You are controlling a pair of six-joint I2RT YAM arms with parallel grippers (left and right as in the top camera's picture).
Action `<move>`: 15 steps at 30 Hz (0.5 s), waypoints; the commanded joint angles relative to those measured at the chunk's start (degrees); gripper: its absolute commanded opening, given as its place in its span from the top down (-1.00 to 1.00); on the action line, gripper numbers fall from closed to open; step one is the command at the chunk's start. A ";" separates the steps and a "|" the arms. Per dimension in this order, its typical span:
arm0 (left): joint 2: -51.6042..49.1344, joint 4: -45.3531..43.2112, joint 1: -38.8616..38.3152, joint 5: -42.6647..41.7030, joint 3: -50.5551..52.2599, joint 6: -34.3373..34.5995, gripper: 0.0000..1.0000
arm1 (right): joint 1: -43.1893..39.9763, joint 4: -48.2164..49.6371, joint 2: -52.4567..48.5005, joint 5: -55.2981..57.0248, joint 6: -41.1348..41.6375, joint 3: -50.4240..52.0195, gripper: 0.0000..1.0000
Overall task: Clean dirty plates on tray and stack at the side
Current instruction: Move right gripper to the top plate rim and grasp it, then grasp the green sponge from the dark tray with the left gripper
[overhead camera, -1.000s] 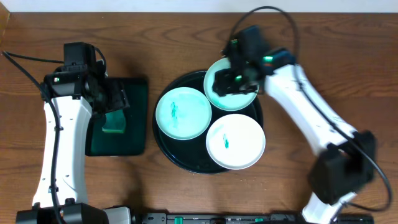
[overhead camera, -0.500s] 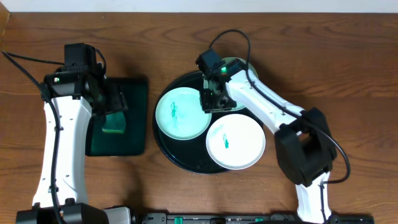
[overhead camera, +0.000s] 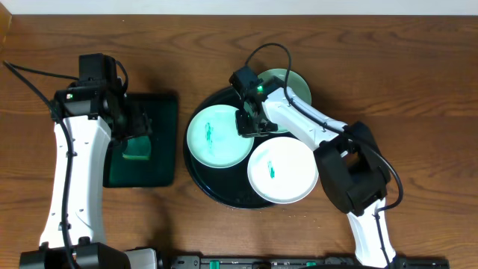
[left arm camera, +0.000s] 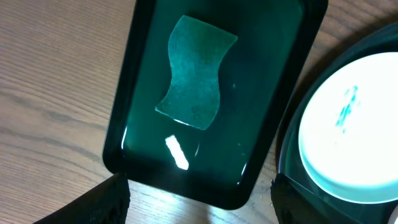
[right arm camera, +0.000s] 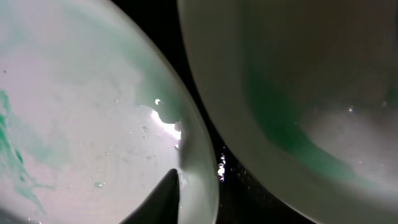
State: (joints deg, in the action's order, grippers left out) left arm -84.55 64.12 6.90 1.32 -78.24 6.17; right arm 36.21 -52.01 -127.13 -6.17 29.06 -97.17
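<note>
The robot should expect shallow liquid to ripple inside the rectangular black tray when it lifts the green sponge (left arm camera: 195,73), because a smooth glint (left arm camera: 177,152) shines there.
The round black tray (overhead camera: 196,173) holds three pale mint plates. The left plate (overhead camera: 216,137) and the front plate (overhead camera: 284,170) each carry a teal smear. The back plate (overhead camera: 293,81) is partly hidden by my right arm. My right gripper (overhead camera: 249,124) sits at the left plate's right rim. In the right wrist view, one finger (right arm camera: 166,198) presses inside that plate's rim (right arm camera: 81,118), and the other finger is hidden in the dark under it. The back plate (right arm camera: 298,74) lies beside it. My left gripper (left arm camera: 199,205) is open and empty above the sponge tray.
A rectangular black tray (overhead camera: 166,134) with a green sponge (overhead camera: 135,149) lies left of the round tray; it also shows in the left wrist view (left arm camera: 124,149) with the sponge (left arm camera: 196,74). Bare wooden table (overhead camera: 418,90) lies right of the round tray.
My right gripper has moved from the back plate leftward and forward to the left plate's right rim. The left arm has not moved.
</note>
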 commanded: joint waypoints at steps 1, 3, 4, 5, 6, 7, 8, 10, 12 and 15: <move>-0.44 0.15 -0.22 0.94 0.57 -0.63 -0.48 | 0.59 0.35 -2.14 0.37 0.72 -0.94 0.97; -0.44 0.13 -0.22 0.98 0.81 -1.44 -0.47 | 0.59 0.44 -2.71 0.35 0.74 -0.94 0.98; -0.44 0.13 -0.22 1.18 0.96 -1.44 -0.47 | 0.59 0.44 -2.89 0.35 0.74 -0.94 0.97; -0.55 0.13 -0.22 1.53 1.16 -1.44 -0.47 | 0.59 0.44 -2.93 0.35 0.74 -0.94 0.98; -0.68 0.13 -0.22 2.14 1.25 -1.42 -0.47 | 0.59 0.42 -2.97 0.35 0.72 -0.94 0.97; -0.90 0.13 -0.22 2.71 1.27 -1.42 -0.47 | 0.59 0.42 -2.97 0.37 0.72 -0.94 0.97; -1.25 0.11 -0.22 3.15 1.27 -1.42 -0.48 | 0.59 0.44 -2.97 0.37 0.72 -0.94 0.98; -2.03 -0.07 -0.17 3.74 1.27 -1.38 -0.48 | 0.59 0.48 -3.02 0.37 0.72 -0.94 0.97; -3.37 -0.28 -0.15 3.93 1.27 -1.38 -0.48 | 0.59 0.59 -3.02 0.42 0.68 -0.94 0.98; -6.60 -0.57 -0.15 3.96 1.27 -1.40 -0.47 | 0.59 0.59 -3.02 0.83 0.63 -0.94 0.98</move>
State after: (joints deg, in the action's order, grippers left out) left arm -87.96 63.72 6.90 3.84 -78.08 5.72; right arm 36.18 -52.01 -127.61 -5.67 29.56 -97.45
